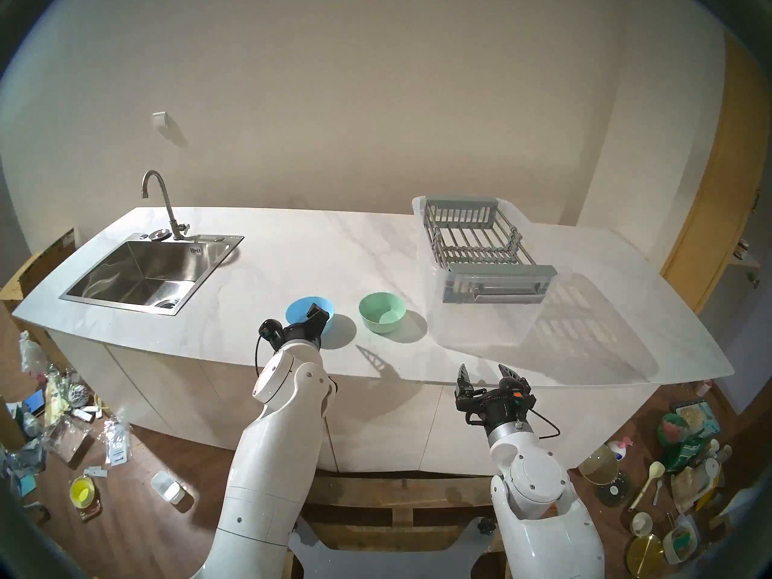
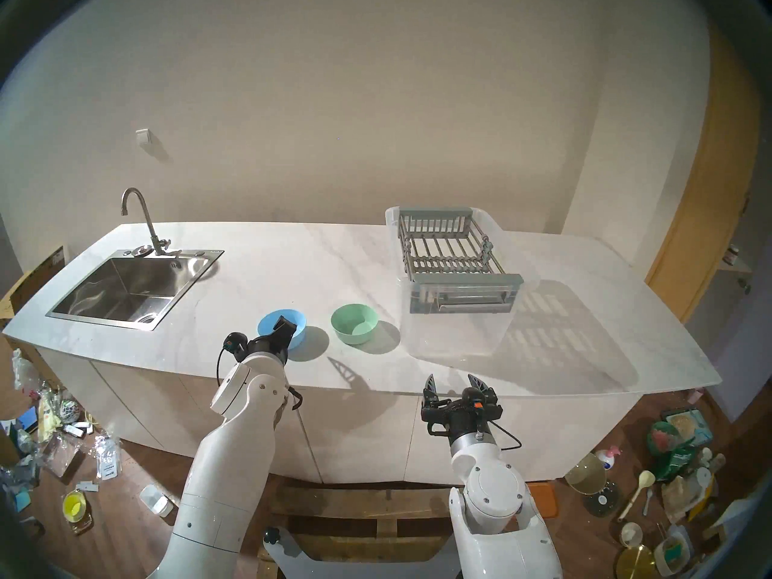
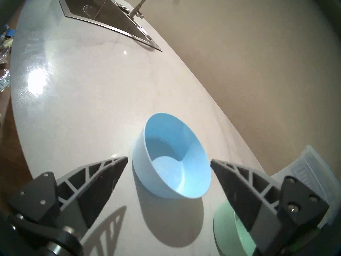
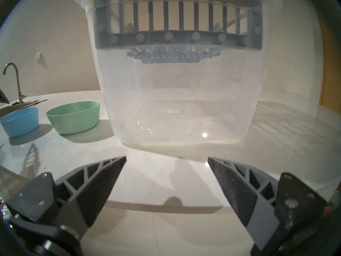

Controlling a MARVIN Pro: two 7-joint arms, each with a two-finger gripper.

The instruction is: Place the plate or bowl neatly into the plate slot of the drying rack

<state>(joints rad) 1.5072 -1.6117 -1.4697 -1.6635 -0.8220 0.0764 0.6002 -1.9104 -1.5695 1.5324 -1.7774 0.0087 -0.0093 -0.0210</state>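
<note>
My gripper is still to lower the bowl. The gaps (image 1: 476,253) between the rods are narrower than the blue bowl's base (image 1: 308,308), so the bowl will then sit upright across them.
A blue bowl (image 1: 298,308) and a green bowl (image 1: 382,310) stand upright side by side near the counter's front. My left gripper (image 1: 314,317) hovers open over the blue bowl (image 3: 173,157), one finger on each side of it in the left wrist view, touching nothing. The grey drying rack (image 1: 480,239) rests across the top of a clear plastic tub (image 1: 472,315) at the back right. Its plate slot (image 1: 480,248) of rods and dividers holds nothing. My right gripper (image 1: 486,375) stands open and empty at the counter's front edge, facing the tub (image 4: 184,102).
A steel sink (image 1: 142,273) with a faucet (image 1: 161,198) takes up the counter's left end. The wall runs close behind the rack. Bags, bottles and kitchen items litter the floor on both sides.
</note>
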